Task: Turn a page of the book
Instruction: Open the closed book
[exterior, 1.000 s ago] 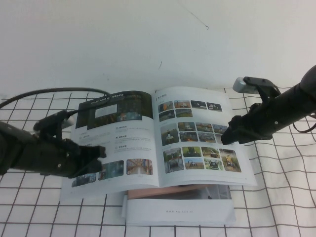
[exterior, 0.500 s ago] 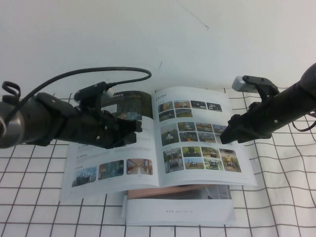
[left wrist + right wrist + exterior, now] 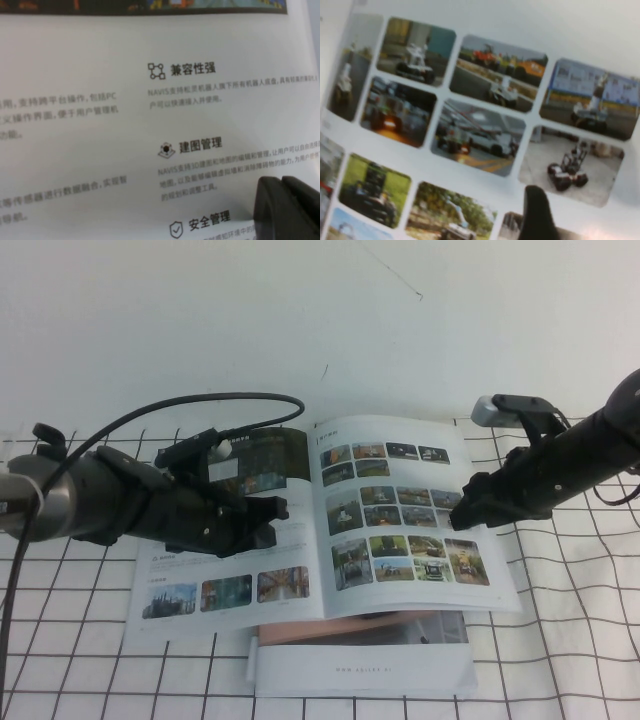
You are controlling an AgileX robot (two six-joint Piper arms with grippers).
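The page is flat and my right gripper's fingers are over the photos [image 3: 446, 521]. Next, I move back toward the page's outer edge [image 3: 500, 540], then push the page toward the book's spine.
The book [image 3: 300, 540] lies open on the gridded cloth. Its left sheet has a dark banner photo on top. The page [image 3: 400, 515] with rows of small colour photos lies flat on the right; it fills the right wrist view [image 3: 470, 130]. My left gripper [image 3: 272, 512] is shut and empty, low over the left sheet near the spine; its dark fingers [image 3: 285, 205] sit together above printed text. My right gripper [image 3: 465, 508] is at the page's outer right edge; a dark tip of it [image 3: 536, 215] shows over the photos.
A second, closed booklet [image 3: 360, 668] with grey print on its cover lies under the book's front edge. The left arm's black cable [image 3: 200, 405] loops above the book. A white wall stands behind; the gridded cloth [image 3: 560, 620] spreads to the right.
My left arm has swung from the book's lower left corner up and right onto the left sheet, towards the spine. The right gripper has hardly moved. The page lies as before.
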